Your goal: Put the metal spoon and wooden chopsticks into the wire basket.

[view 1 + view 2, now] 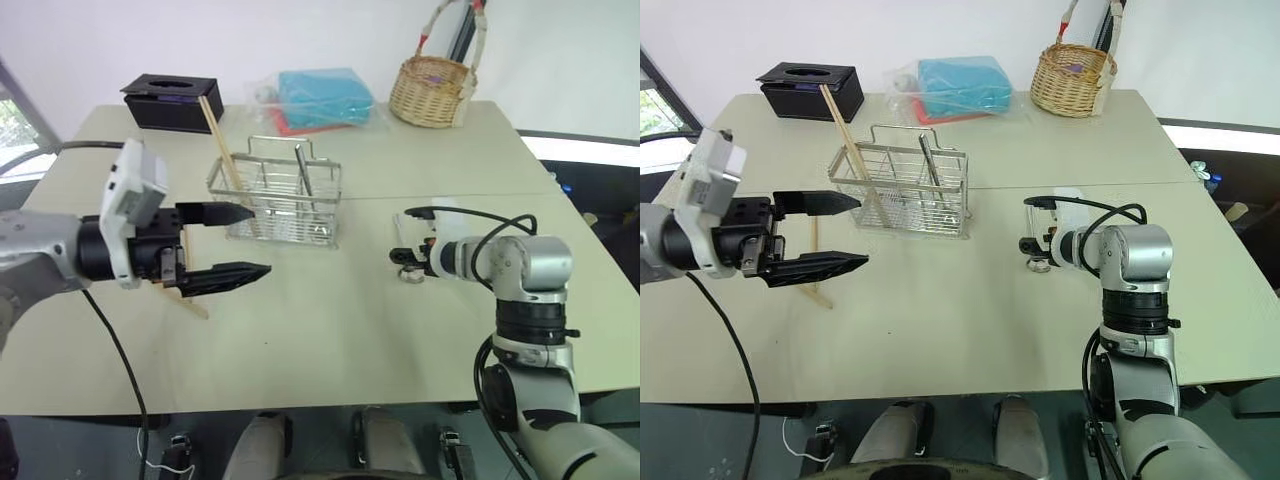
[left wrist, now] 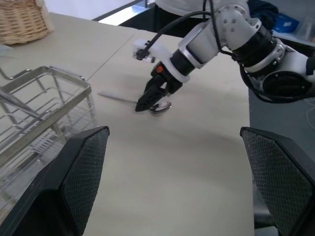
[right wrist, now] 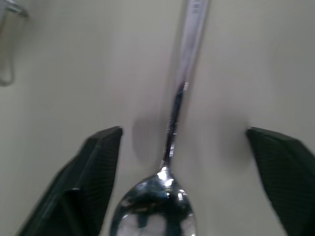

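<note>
My right gripper has its fingers on either side of the neck (image 3: 170,142) close to the spoon's bowl. The spoon's long handle (image 1: 399,231) will point stiffly upward when I carry it to the basket.
The metal spoon (image 3: 155,206) lies flat on the table right of the wire basket (image 1: 280,200). Its handle (image 2: 115,97) points toward the back of the table. My right gripper (image 3: 183,132) is down over the spoon's neck, open, one finger on each side and neither touching it. Two wooden chopsticks lean in the basket's left end. Two more chopsticks lie on the table under my left gripper (image 1: 260,241). That gripper hovers open and empty in front of the basket's left side, pointing right.
A slim dark metal utensil (image 1: 303,175) stands in the basket. At the back of the table are a black tissue box (image 1: 172,100), a bagged blue cloth (image 1: 322,98) and a wicker basket (image 1: 432,88).
</note>
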{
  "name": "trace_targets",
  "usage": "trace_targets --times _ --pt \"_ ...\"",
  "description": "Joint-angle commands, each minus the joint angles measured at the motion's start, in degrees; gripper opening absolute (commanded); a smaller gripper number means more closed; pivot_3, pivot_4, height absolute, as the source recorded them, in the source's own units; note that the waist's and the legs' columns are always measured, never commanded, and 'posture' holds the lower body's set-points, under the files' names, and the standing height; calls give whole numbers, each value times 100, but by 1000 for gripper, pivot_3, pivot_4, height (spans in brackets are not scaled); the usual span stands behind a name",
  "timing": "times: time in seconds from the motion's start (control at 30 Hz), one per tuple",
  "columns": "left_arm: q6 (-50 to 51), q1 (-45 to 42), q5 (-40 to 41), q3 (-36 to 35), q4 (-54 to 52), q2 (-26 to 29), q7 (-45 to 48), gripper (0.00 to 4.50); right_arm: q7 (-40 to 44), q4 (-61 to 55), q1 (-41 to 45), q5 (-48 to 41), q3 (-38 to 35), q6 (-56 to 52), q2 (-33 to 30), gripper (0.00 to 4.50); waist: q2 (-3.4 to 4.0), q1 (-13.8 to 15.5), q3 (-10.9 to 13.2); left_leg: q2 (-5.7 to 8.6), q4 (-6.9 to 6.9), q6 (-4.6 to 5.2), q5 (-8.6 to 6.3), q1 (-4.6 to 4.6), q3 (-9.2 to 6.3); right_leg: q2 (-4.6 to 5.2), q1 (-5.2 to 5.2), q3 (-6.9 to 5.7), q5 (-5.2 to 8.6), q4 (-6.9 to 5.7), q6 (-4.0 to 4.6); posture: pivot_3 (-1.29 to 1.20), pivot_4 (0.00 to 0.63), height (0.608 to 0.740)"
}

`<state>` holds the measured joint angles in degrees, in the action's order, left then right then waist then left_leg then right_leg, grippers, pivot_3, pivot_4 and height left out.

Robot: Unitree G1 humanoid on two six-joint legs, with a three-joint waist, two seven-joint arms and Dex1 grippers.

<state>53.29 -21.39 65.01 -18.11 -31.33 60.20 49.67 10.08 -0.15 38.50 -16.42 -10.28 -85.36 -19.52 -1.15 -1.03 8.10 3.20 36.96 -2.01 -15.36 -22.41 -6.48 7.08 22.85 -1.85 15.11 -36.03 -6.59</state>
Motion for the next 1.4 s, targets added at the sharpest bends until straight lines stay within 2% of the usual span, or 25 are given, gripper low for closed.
trace_targets --times 0.03,0.17,0.2,0.5,0.67,0.83,0.97,1.13,1.4 --pt "-34 -205 37 55 -10 26 20 4500 -33 279 29 68 20 321 166 2114 -5 -1 -1 -1 1 0 0 4 -1 -4 0 0 0 0 0 0 150 661" --pt "-44 -340 38 131 33 2 5 4500 -18 378 20 72 19 456 234 84 -5 -4 -1 -4 3 0 0 6 -7 -14 -8 4 0 -1 0 0 150 661" --pt "-45 -389 34 146 72 -1 3 4500 -11 385 13 74 17 482 229 30 -5 -3 -1 -4 2 0 0 6 -8 -15 -7 4 0 -2 0 0 150 661" --pt "-117 -518 -141 227 219 -66 12 4500 154 212 0 115 64 1030 -107 30 -4 7 1 -3 2 0 0 2 -7 -16 -5 9 0 -1 0 0 150 661" --pt "-236 -544 -313 116 377 -171 -157 4500 490 -283 426 -63 -308 2382 -467 30 22 18 20 -1 -1 0 0 -2 -5 -16 -2 10 -5 2 -10 0 150 661" --pt "-444 -656 -597 103 665 -274 -238 4500 790 -881 1453 -1249 -935 2684 206 30 21 -54 21 -10 -13 0 0 1 -3 -22 8 11 -11 -3 -21 0 150 661" --pt "-556 -792 -766 139 872 -360 -238 4500 682 -898 1959 -1701 -761 2834 967 30 15 -69 18 -17 -26 0 0 4 -15 -31 30 8 -10 -14 -18 0 150 661" --pt "-624 -884 -892 159 954 -427 -251 4500 722 -488 1804 -1376 48 3648 1571 30 13 -48 19 -2 -16 0 0 -1 -12 -22 40 18 -11 -15 -19 0 150 661" --pt "-538 -879 -845 -53 901 -398 -418 4500 1130 527 1166 -758 874 5290 2015 30 14 -20 20 -2 -16 -1 0 -2 -13 -25 47 21 -12 -20 -20 0 150 661"
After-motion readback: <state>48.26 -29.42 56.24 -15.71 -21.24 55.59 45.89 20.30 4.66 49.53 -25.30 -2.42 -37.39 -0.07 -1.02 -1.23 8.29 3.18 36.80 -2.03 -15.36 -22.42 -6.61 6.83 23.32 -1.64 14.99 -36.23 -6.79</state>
